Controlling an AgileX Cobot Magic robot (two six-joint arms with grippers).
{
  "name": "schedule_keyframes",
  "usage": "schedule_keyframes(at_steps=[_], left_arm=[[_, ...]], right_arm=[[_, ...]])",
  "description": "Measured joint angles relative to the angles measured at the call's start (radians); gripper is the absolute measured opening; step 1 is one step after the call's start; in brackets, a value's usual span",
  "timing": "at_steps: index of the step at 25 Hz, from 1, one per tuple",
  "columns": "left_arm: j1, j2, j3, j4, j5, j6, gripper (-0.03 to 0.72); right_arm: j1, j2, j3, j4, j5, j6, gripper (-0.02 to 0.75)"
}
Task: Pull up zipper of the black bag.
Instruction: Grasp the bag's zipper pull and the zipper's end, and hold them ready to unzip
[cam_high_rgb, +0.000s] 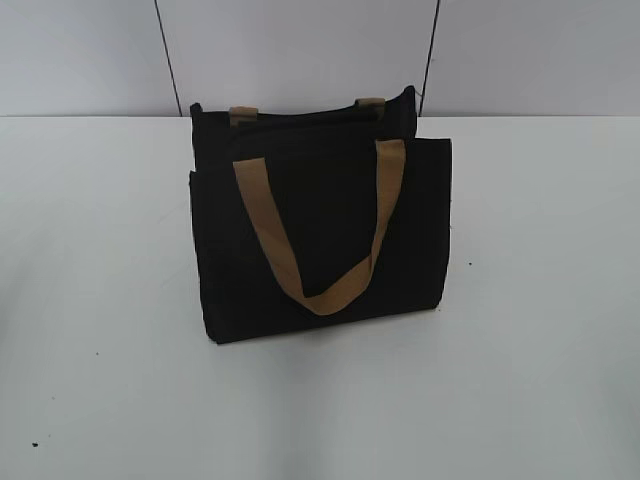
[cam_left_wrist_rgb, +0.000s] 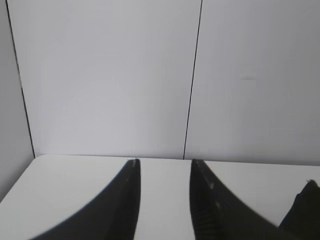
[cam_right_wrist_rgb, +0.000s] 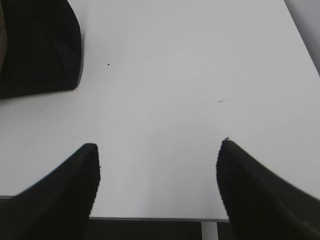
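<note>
My gripper is about to pull the black fabric tab. The tab will bring out the hidden pull ring, because the zipper's end hangs down the outside of the bag's left side.
The black bag (cam_high_rgb: 320, 230) stands upright in the middle of the white table in the exterior view. One tan handle (cam_high_rgb: 320, 235) hangs down its front; the other shows as two stubs at the back top edge. The zipper runs along the top edge (cam_high_rgb: 300, 122); its pull ring does not show. No gripper appears in the exterior view. My left gripper (cam_left_wrist_rgb: 164, 162) is open and empty over bare table, with a corner of the bag (cam_left_wrist_rgb: 305, 212) at the lower right. My right gripper (cam_right_wrist_rgb: 159, 147) is wide open and empty, with the bag's corner (cam_right_wrist_rgb: 37, 45) at the upper left.
The white table (cam_high_rgb: 540, 300) runs to a pale panelled wall (cam_high_rgb: 300, 50) behind the bag. In the right wrist view the table's near edge (cam_right_wrist_rgb: 160, 218) lies just below the jaws. In the left wrist view the wall (cam_left_wrist_rgb: 150, 75) stands close ahead.
</note>
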Motion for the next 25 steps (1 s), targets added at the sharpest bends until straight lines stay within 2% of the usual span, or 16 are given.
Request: schedule_keyframes(at_steps=[2, 5, 10, 15, 19, 25], left_arm=[[-0.004, 0.066, 0.070, -0.008, -0.116, 0.000, 0.262], [-0.048, 0.182, 0.137, 0.000, -0.307, 0.000, 0.262], [-0.159, 0.448, 0.152, 0.086, -0.544, 0.000, 0.262], [-0.201, 0.756, 0.152, 0.122, -0.777, -0.082, 0.272], [-0.202, 0.965, 0.151, 0.271, -0.905, -0.182, 0.295], [-0.202, 1.202, 0.078, 0.477, -0.987, -0.213, 0.329]], right_arm=[[0.000, 0.000, 0.000, 0.000, 0.000, 0.000, 0.559], [0.000, 0.000, 0.000, 0.000, 0.000, 0.000, 0.559], [0.000, 0.000, 0.000, 0.000, 0.000, 0.000, 0.559], [0.000, 0.000, 0.000, 0.000, 0.000, 0.000, 0.559], [0.000, 0.000, 0.000, 0.000, 0.000, 0.000, 0.559], [0.000, 0.000, 0.000, 0.000, 0.000, 0.000, 0.559]])
